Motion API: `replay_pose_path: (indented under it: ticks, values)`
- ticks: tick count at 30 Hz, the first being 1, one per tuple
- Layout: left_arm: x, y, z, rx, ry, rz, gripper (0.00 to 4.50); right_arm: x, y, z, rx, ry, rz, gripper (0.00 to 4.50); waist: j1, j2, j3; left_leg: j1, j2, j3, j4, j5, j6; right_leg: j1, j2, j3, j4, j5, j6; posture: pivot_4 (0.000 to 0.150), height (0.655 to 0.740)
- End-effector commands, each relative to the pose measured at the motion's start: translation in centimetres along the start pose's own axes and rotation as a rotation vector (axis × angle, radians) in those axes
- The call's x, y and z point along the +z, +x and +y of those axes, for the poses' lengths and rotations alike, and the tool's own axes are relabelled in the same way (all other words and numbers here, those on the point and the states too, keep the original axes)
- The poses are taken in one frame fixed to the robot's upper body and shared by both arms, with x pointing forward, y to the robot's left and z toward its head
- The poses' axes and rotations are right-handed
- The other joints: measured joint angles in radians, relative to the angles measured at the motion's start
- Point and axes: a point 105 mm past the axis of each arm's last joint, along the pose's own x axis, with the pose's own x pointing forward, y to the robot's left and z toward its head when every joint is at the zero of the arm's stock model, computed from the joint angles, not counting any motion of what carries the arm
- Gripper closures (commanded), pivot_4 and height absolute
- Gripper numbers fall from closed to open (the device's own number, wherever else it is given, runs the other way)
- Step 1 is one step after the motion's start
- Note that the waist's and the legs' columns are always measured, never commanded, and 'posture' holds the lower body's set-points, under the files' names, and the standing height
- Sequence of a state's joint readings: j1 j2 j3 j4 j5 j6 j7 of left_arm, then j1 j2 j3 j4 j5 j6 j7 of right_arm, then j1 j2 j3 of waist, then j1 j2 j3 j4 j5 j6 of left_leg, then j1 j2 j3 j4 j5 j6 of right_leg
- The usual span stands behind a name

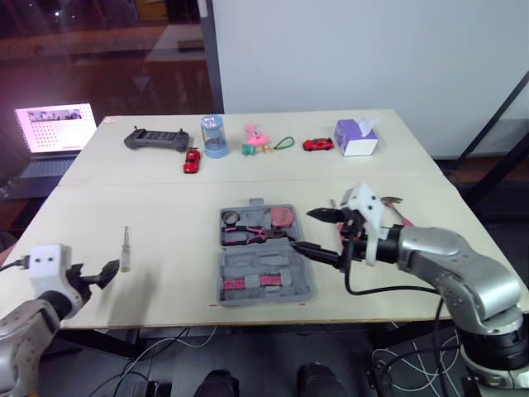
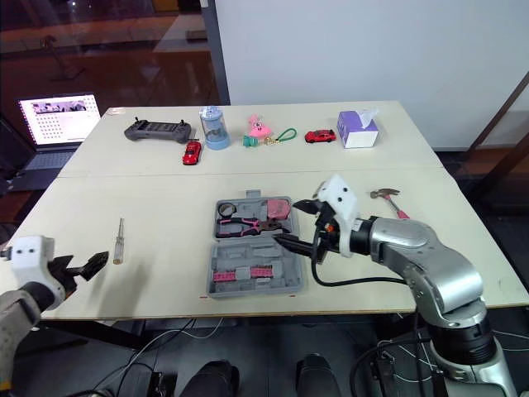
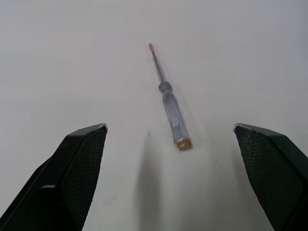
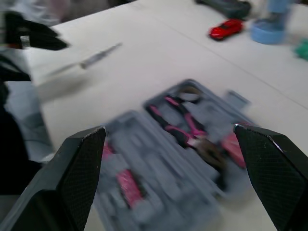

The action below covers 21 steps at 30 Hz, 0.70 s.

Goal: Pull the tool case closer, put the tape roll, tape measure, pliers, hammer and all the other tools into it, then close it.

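My gripper is going to lower the thin screwdriver (image 1: 126,251). An empty groove (image 1: 250,258) runs behind the pink bits in the tool case, so the screwdriver will settle in flat.
The grey tool case (image 1: 263,279) lies open at the table's front middle. Its far half holds pink-handled pliers (image 1: 254,236), a dark ring (image 1: 231,217) and a pink tape measure (image 1: 283,217). My right gripper (image 1: 302,230) hovers open just right of the case, above its right edge, with nothing between the fingers; the right wrist view looks down on the case (image 4: 192,144). The hammer (image 2: 388,198) lies on the table behind that arm. A small screwdriver (image 1: 126,248) lies at the left. My left gripper (image 3: 169,129) is open, low near the front left edge, with the screwdriver (image 3: 171,110) just beyond its fingertips.
Along the far side stand a dark controller (image 1: 156,139), a red toy car (image 1: 191,160), a blue cup (image 1: 214,136), a pink toy (image 1: 254,137), a green loop (image 1: 284,143), another red car (image 1: 317,145) and a tissue box (image 1: 356,136). A laptop (image 1: 56,126) sits off the left edge.
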<state>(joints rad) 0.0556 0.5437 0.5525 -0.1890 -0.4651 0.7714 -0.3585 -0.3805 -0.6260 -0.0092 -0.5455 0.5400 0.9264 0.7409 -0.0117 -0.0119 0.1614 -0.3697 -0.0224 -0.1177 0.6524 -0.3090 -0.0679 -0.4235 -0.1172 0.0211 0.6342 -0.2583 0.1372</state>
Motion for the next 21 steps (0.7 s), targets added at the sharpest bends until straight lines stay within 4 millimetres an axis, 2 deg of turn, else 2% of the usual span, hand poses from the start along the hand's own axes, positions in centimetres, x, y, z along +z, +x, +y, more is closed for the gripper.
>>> replay_pose_path:
  ticks: [1,6,8,10,11,14,18,21]
  values:
    - [0.6,1.4,-0.5,0.028,0.043,0.014,0.06,0.7,0.6,0.2,-0.012,-0.058,-0.012,0.00,-0.002,0.000,0.000,-0.001,0.000,0.000,0.000,0.001,-0.001,-0.001,0.000,0.000,0.000,0.000,0.000,0.150,0.7400]
    - [0.4,4.6,-0.9,0.073,0.039,0.065,0.06,0.7,1.5,1.4,0.043,-0.124,-0.021,0.00,-0.005,0.000,0.000,0.000,0.000,0.000,-0.001,0.001,-0.002,-0.001,0.000,0.000,0.001,0.000,0.000,0.150,0.7400]
    - [0.7,5.3,-1.1,0.073,0.036,0.063,0.06,0.8,1.6,1.4,0.040,-0.127,-0.026,0.00,-0.031,0.001,0.000,-0.003,-0.009,-0.023,-0.001,0.002,-0.002,0.010,-0.007,-0.019,0.001,-0.001,0.001,0.150,0.7400]
    - [1.2,6.4,-1.5,0.083,0.036,0.073,0.06,0.9,1.5,1.0,0.019,-0.118,-0.031,0.00,-0.051,0.002,0.001,-0.003,-0.024,-0.058,-0.001,0.007,-0.004,0.028,-0.019,-0.047,-0.002,-0.004,0.005,0.150,0.7400]
    - [1.4,6.9,-1.7,0.092,0.035,0.078,0.06,0.9,1.4,0.8,0.008,-0.114,-0.030,0.00,-0.051,0.001,0.000,-0.002,-0.034,-0.082,-0.001,0.011,-0.010,0.037,-0.022,-0.057,-0.003,-0.006,0.007,0.150,0.7400]
    - [1.5,7.9,-1.8,0.111,0.034,0.113,0.06,0.7,1.1,0.6,-0.008,-0.106,-0.019,0.00,-0.032,0.001,0.000,-0.004,-0.032,-0.079,-0.002,0.018,-0.023,0.032,-0.021,-0.052,-0.005,-0.006,0.006,0.150,0.7400]
    - [1.2,9.0,-1.7,0.134,0.029,0.165,0.06,0.5,0.8,0.6,-0.018,-0.091,-0.008,0.00,-0.029,0.001,0.000,-0.003,-0.032,-0.075,-0.002,0.018,-0.023,0.030,-0.022,-0.048,-0.004,-0.006,0.006,0.150,0.7400]
    - [0.2,9.5,-1.4,0.165,0.031,0.266,0.06,0.5,0.6,0.5,-0.027,-0.085,-0.007,0.00,-0.029,0.001,0.000,-0.004,-0.032,-0.074,-0.002,0.018,-0.023,0.028,-0.022,-0.047,-0.003,-0.006,0.006,0.150,0.7400]
